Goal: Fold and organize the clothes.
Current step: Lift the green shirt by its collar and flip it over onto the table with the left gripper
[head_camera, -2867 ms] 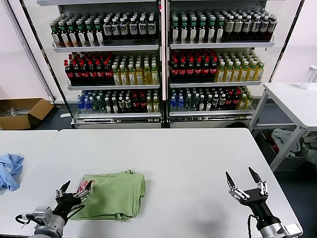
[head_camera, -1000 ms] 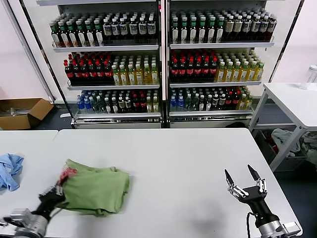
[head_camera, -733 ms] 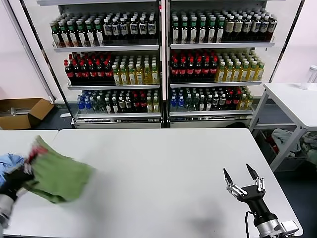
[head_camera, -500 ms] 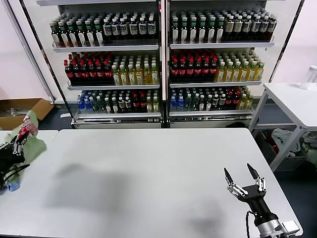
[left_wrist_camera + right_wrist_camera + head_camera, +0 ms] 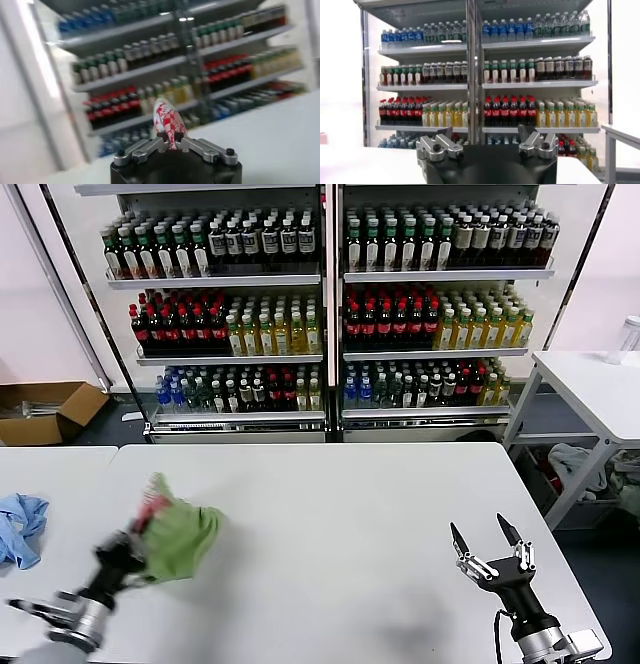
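Note:
The light green polo shirt (image 5: pixel 186 538) is hanging in a bunch from its print, so I should use my left gripper to sweep the print back over the clear white table (image 5: pixel 248 522) and lay the shirt out flat.
The light green polo shirt (image 5: pixel 183 536) hangs bunched up above the left part of the white table (image 5: pixel 340 514). My left gripper (image 5: pixel 137 536) is shut on its edge at the red-and-white print. In the left wrist view that printed fold (image 5: pixel 169 123) sticks up out of the left gripper (image 5: pixel 170 141), whose jaws are pressed together on it. The right gripper (image 5: pixel 489 546) hovers over the table's right front corner, fingers spread wide with nothing between them. The right wrist view shows the right gripper (image 5: pixel 485 134) the same way, open and empty.
A light blue cloth (image 5: pixel 20 529) lies at the table's far left edge. Drink shelves (image 5: pixel 320 314) stand behind the table. A cardboard box (image 5: pixel 45 409) sits on the floor at the left, and a second white table (image 5: pixel 600 384) stands at the right.
The left gripper swung the shirt far left and up past the table's edge, then back right over the left part of the table. The right gripper has barely moved.

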Motion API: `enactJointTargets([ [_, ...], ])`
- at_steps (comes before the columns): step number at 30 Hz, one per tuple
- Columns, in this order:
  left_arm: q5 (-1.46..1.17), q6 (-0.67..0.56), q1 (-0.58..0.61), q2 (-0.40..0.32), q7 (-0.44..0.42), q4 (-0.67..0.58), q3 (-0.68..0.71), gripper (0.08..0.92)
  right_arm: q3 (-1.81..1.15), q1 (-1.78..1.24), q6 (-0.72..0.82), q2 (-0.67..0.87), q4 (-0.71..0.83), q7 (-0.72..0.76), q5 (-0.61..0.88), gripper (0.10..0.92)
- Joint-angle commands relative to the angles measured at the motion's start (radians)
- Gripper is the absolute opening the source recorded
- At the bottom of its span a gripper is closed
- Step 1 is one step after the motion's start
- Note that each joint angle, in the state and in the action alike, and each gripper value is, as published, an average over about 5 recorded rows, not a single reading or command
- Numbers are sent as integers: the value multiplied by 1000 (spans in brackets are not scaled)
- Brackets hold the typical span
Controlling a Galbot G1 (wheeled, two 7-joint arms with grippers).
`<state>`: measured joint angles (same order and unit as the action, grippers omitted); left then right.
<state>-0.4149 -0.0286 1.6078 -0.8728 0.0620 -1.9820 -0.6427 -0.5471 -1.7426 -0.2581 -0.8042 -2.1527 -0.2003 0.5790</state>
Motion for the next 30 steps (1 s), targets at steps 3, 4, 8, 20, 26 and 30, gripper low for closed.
enactJointTargets([
  [3, 137, -5, -133, -93, 59, -16, 463, 110, 4, 0, 2, -4, 1, 0, -5, 823],
  [4, 134, 7, -143, -95, 68, -25, 473, 110, 6, 2, 2, -4, 1, 0, -7, 823],
  [8, 114, 54, -194, -95, 100, -61, 494, 110, 11, 6, 2, -5, -1, 0, -10, 823],
  [20, -80, 77, -140, -7, 130, -123, 132, 110, 18, 16, 5, -6, -7, -1, -14, 823],
  [26, -201, 97, -123, 93, 51, 94, -219, 110, 28, 26, 7, -4, -11, -2, -14, 823],
  [30, -143, 37, -106, 178, -76, 307, -379, 110, 25, 27, 7, 0, -15, -2, -12, 823],
])
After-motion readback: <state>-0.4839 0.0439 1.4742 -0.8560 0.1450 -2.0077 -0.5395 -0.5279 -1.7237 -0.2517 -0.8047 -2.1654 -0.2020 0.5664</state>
